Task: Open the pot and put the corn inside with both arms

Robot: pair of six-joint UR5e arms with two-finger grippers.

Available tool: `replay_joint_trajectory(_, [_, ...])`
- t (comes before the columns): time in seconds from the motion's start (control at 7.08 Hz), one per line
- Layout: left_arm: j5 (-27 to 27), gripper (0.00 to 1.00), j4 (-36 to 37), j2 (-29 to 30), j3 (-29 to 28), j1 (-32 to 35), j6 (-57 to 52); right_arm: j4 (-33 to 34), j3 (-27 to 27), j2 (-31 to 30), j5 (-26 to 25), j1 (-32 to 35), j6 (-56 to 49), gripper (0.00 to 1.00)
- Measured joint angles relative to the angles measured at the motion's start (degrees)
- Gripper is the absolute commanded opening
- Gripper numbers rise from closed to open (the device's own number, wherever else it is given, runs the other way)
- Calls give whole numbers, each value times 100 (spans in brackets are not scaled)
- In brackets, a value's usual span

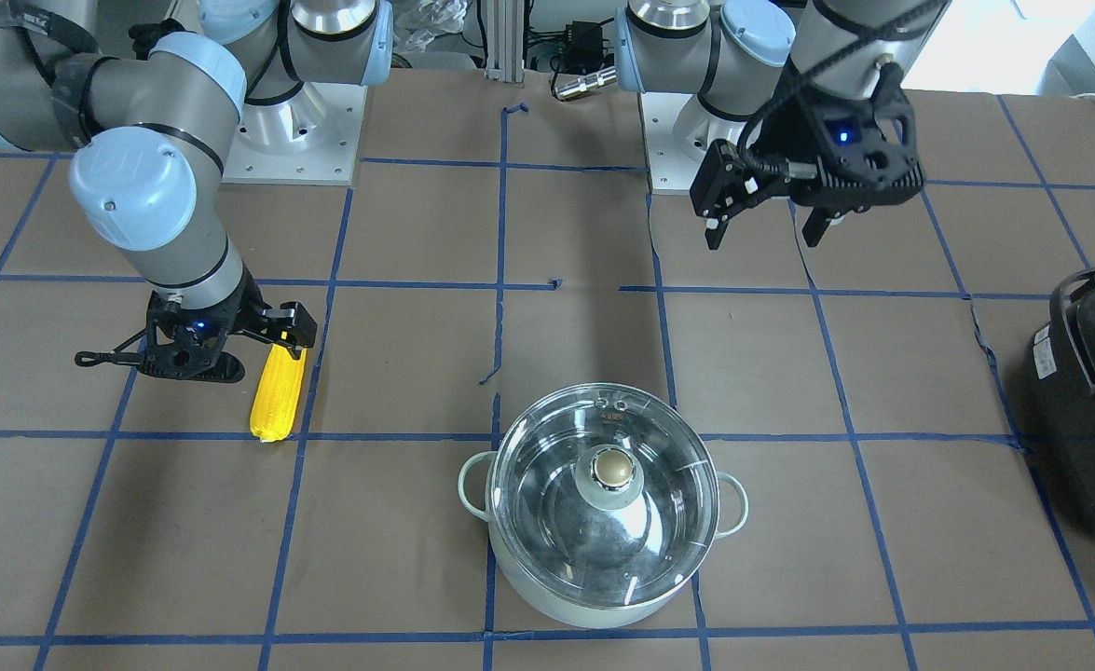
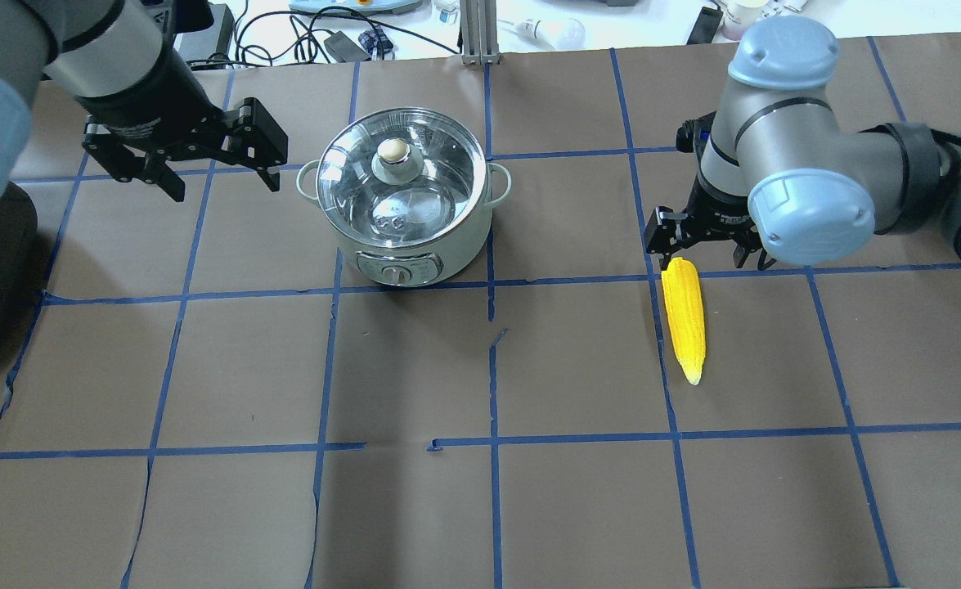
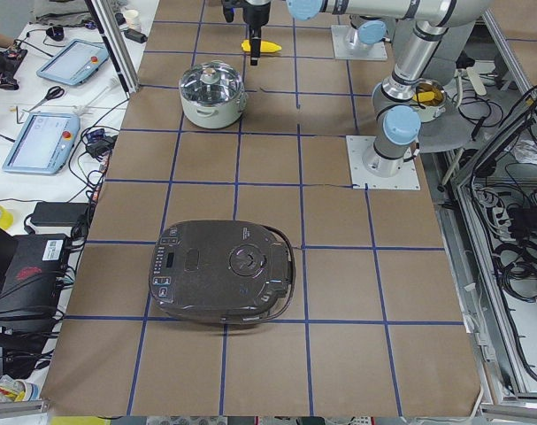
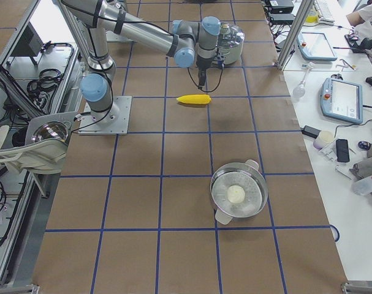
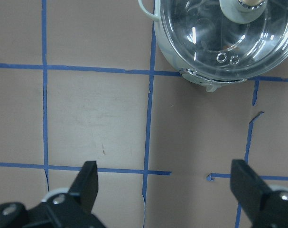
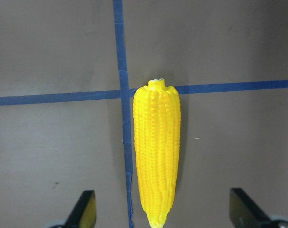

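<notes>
My gripper will lower the yellow corn [image 1: 277,393] into the pot. The corn looks shorter than the pot's wide opening [image 1: 602,497], so all of it will lie below the pot's rim.
The pale mint-green pot [image 1: 547,596] stands on the table with its glass lid [image 1: 547,475] on and the brass knob [image 1: 610,469] up; it also shows in the overhead view [image 2: 447,245]. The yellow corn [image 1: 278,396] [image 2: 684,319] lies flat on the table, apart from the pot. My right gripper [image 2: 705,255] is open, low over the corn's thick end, a finger on each side of the corn [image 6: 156,152] without touching. My left gripper [image 2: 225,188] is open and empty, raised beside the pot, which shows at the top of its wrist view [image 5: 200,61].
A large black appliance [image 1: 1092,401] sits at the table's end on my left side [image 3: 224,270]. A steel steamer pot [image 4: 238,196] stands far out on my right side. Blue tape lines grid the brown tabletop [image 2: 488,368].
</notes>
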State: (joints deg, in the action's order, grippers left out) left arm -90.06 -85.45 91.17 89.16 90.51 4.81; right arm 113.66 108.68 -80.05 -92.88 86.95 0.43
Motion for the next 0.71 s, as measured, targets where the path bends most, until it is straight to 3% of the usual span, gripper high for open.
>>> replay_joint_trajectory(0.42, [-3, 100, 561, 1478, -925, 196, 236, 866, 576, 253, 40, -138, 4, 100])
replay_joint_trajectory(0.71, [-44, 100, 768, 2347, -1634, 631, 725, 986, 628, 519, 51, -142, 15, 100])
